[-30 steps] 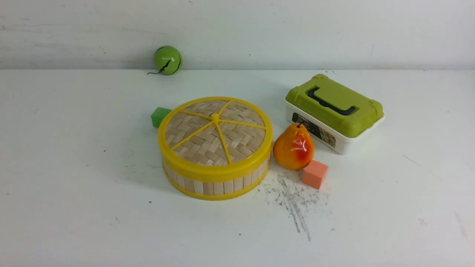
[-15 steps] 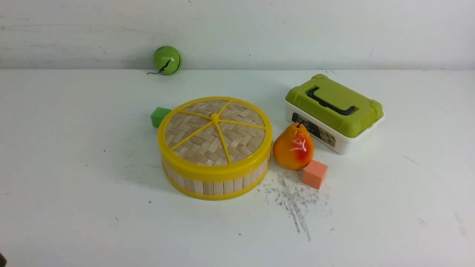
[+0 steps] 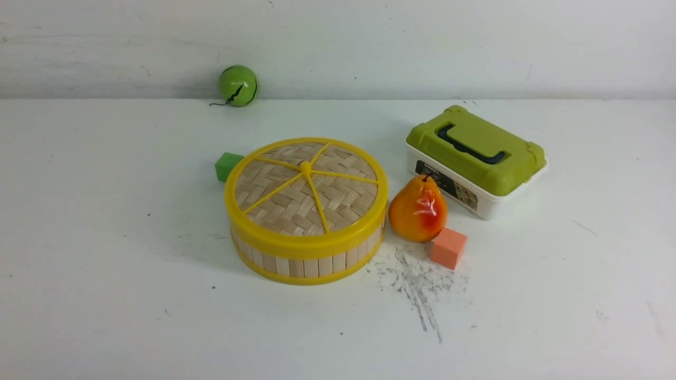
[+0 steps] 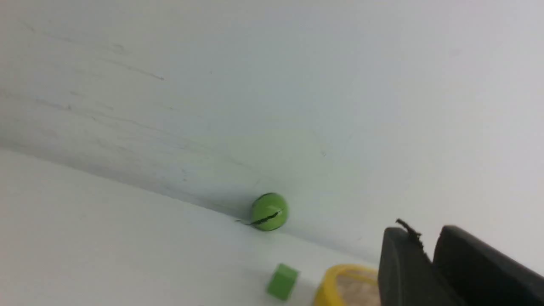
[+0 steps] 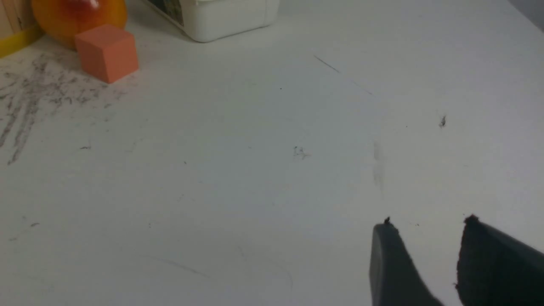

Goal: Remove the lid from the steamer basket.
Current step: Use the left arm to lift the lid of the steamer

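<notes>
My gripper is going to lift the knob, and the lid [image 3: 307, 187] will then come off and leave the basket where it is, because an unbroken yellow rim [image 3: 302, 243] covers the top of the steamer basket.
The lid [image 3: 306, 184], woven bamboo with a yellow rim, spokes and centre knob, sits closed on the steamer basket [image 3: 311, 265] at the table's middle. Neither gripper shows in the front view. In the left wrist view my left gripper [image 4: 423, 233] hangs in the air, its tips parted by a narrow gap with nothing between them; part of the lid's rim [image 4: 335, 276] shows beyond it, some way off. In the right wrist view my right gripper [image 5: 428, 223] stands open and empty over bare table, well to the right of the basket.
A green cube [image 3: 227, 165] stands just clear of the basket's back left. A pear [image 3: 418, 209] and an orange cube [image 3: 448, 247] sit close on its right, with a white box with a green lid [image 3: 475, 158] behind them. A green ball [image 3: 238, 85] lies at the back wall.
Nothing on the table has moved. A dark bit at the front view's bottom left corner half a second ago is gone now.
</notes>
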You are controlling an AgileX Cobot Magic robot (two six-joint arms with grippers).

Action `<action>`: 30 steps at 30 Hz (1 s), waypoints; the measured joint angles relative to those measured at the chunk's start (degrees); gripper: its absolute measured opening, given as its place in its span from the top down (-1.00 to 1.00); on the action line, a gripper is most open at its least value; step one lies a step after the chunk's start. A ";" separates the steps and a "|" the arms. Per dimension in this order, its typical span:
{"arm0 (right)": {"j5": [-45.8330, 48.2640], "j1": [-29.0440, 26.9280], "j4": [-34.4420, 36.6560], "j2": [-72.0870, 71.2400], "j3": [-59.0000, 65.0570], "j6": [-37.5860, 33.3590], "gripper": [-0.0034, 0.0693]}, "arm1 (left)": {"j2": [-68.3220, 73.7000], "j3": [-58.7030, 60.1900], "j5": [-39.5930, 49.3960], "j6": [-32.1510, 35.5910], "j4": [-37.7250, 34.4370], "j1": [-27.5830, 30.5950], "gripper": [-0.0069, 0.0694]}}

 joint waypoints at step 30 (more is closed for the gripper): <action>0.00 0.00 0.00 0.00 0.00 0.00 0.25 | 61.43 -42.12 59.82 17.31 -26.19 0.00 0.85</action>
